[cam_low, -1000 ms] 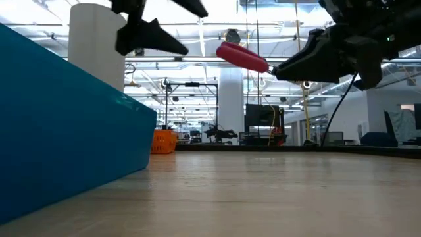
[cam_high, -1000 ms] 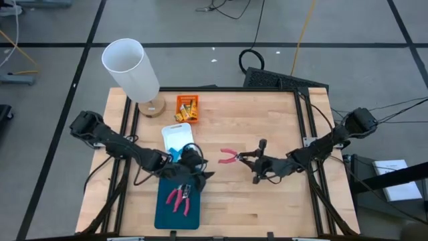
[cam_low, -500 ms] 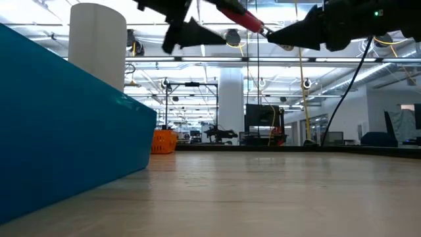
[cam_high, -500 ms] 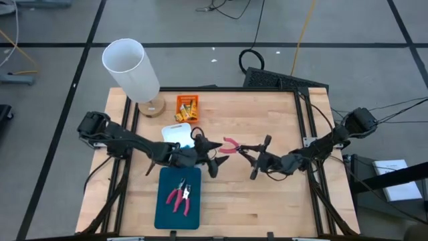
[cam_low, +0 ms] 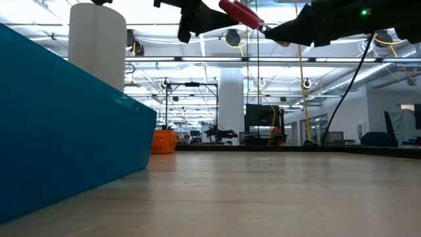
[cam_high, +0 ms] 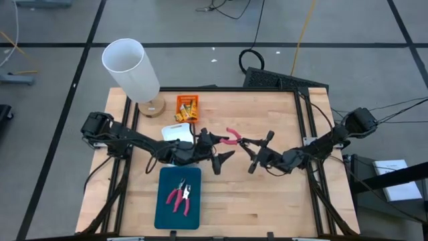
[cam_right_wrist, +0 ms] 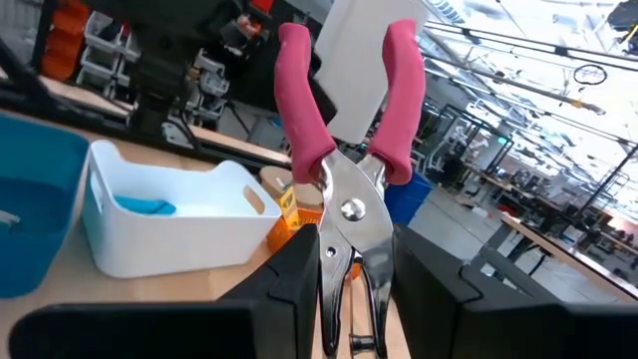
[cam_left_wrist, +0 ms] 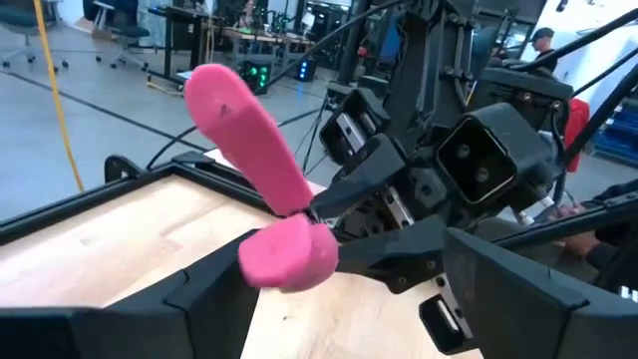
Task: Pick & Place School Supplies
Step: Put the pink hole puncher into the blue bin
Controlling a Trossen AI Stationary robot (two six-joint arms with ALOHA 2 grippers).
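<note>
My right gripper has the pliers' metal head, far from the teal tray, so next my left gripper grabs a red handle [cam_high: 229, 141] before my right gripper lets go.
A pair of red-handled pliers [cam_high: 233, 138] hangs in the air over the table's middle, held by my right gripper [cam_high: 245, 143], which is shut on its metal head. The handles [cam_left_wrist: 261, 165] point toward my left gripper [cam_high: 223, 148]. That gripper is open, with a finger on either side of the handle ends [cam_left_wrist: 289, 254]; I see no contact. Two more red-handled tools [cam_high: 179, 195] lie flat in the teal tray [cam_high: 164, 214]. Light-blue pieces [cam_right_wrist: 148, 205] lie in the white tray [cam_high: 175, 132], and yellow packets sit in the orange tray [cam_high: 188, 107]. My right gripper pinches the pliers by the metal head [cam_right_wrist: 346, 221], just below the pivot, between its two fingers [cam_right_wrist: 291, 284]. The fingers come level from the table's right and lie along the tool. The pliers are lifted clear, handles spread and pointing away from the gripper toward the left arm.
The tall white cylinder [cam_high: 131, 67] stands at the far left corner beside a round wooden disc [cam_high: 152, 108]. The three trays fill the left half of the table. Bare wood [cam_high: 267, 201] lies on the near right. Black rails [cam_high: 309, 134] run along the table's edges.
My right gripper has carried the pliers up and slightly toward the far edge. My left gripper has risen from over the teal tray and swung right and toward the far edge, so its open fingers now flank the pliers' handles.
</note>
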